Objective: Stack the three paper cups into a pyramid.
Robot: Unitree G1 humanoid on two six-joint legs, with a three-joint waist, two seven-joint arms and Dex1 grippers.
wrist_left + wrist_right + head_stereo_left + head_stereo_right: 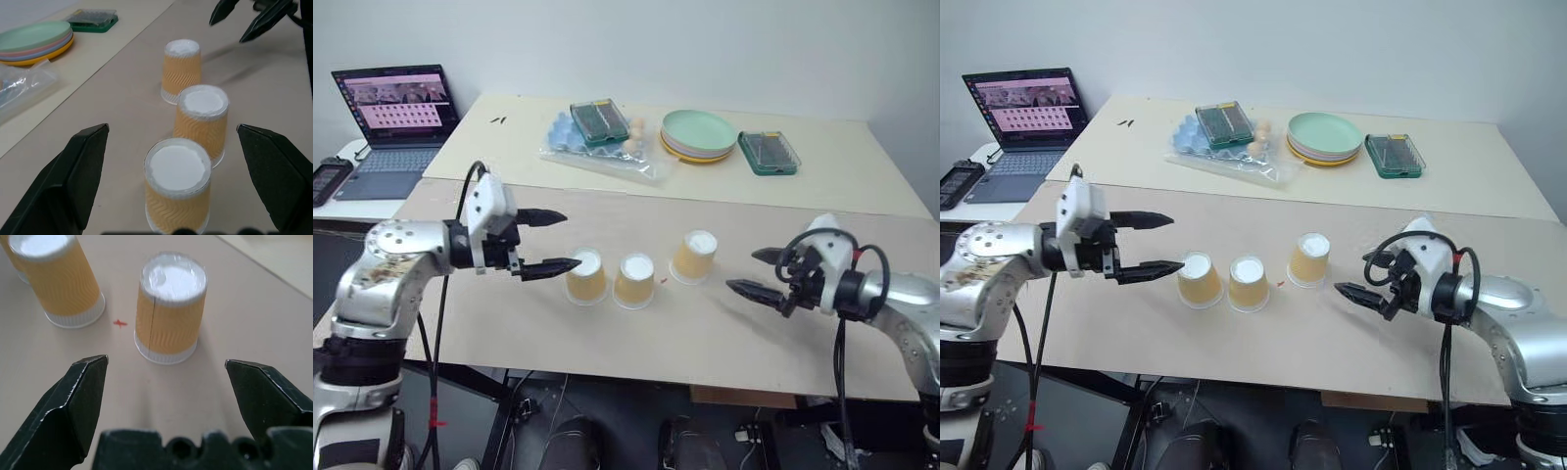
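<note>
The paper cup [694, 258] standing apart has the paired cups between it and my left gripper, so my right gripper should raise it onto the paired cups' bases.
Three paper cups stand upside down, white bases up, in a loose row on the light wooden table [705, 343]: the left cup [585, 277], the middle cup [634, 282] touching or nearly touching it, and the right cup [694, 258] a little apart and farther back. All three rest on the table, none on another. My left gripper [570, 240] hovers open just left of the left cup, holding nothing. My right gripper [742, 270] is open to the right of the right cup [170, 308], with a gap between them. A small red mark [120, 323] lies between the middle and right cups.
On the rear table sit stacked plates [699, 135], two green boxes [599, 122] [769, 153] and a clear plastic bag [597, 157]. A laptop [396, 122] and a black device [328, 179] stand at far left. The table's front edge runs well in front of the cups.
</note>
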